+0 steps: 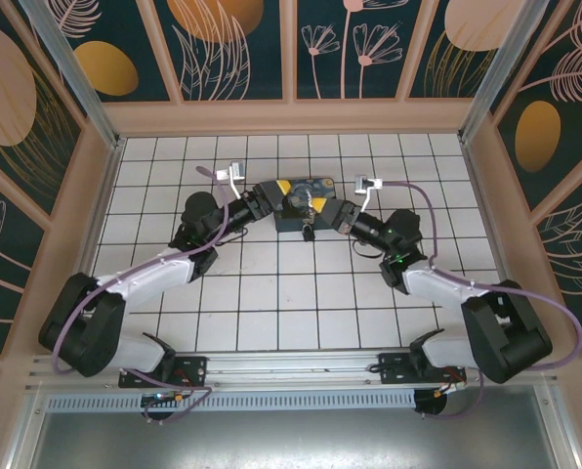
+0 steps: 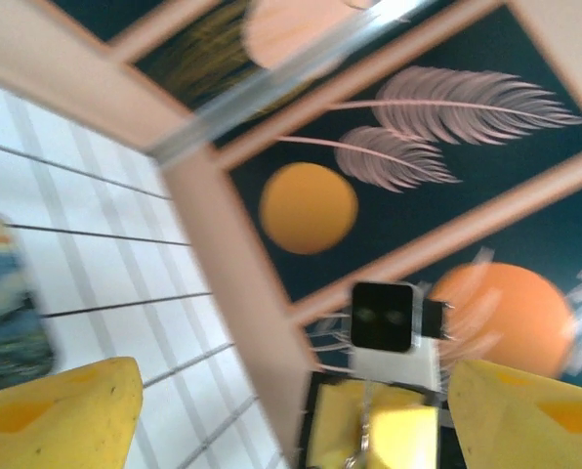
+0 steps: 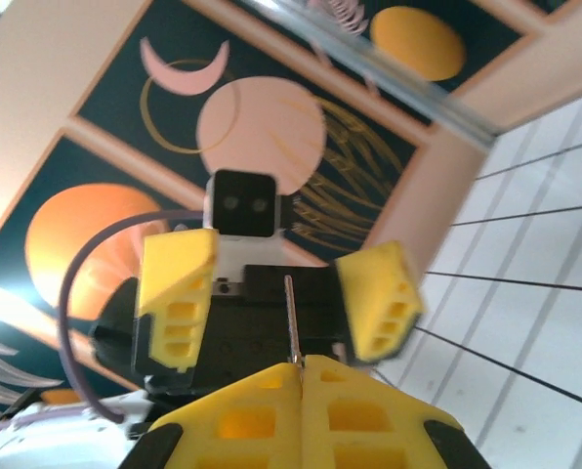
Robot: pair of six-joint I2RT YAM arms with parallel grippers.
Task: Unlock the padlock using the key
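My left gripper should keep going to the padlock (image 1: 309, 234), which hangs on the front of the box, and close there while my right gripper holds the key (image 3: 291, 318).
My right gripper (image 3: 302, 366) is shut on the key (image 3: 290, 318), whose thin silvery blade sticks out past the pads towards the left gripper (image 3: 276, 293). The left gripper (image 2: 291, 376) stands open facing it, nothing between its yellow fingers (image 2: 62, 410). In the top view both grippers meet above the blue-and-yellow box (image 1: 306, 186), left gripper (image 1: 274, 202) and right gripper (image 1: 322, 209) nearly tip to tip. A small dark thing that looks like the padlock (image 1: 308, 233) hangs on the front of the box just below them, free of both grippers.
White tiled table (image 1: 271, 293) inside a wooden frame with dark painted panels (image 1: 232, 49). The box stands at the middle back. Purple cables (image 1: 418, 195) loop off both wrists. Open tiles lie in front of the arms and to either side.
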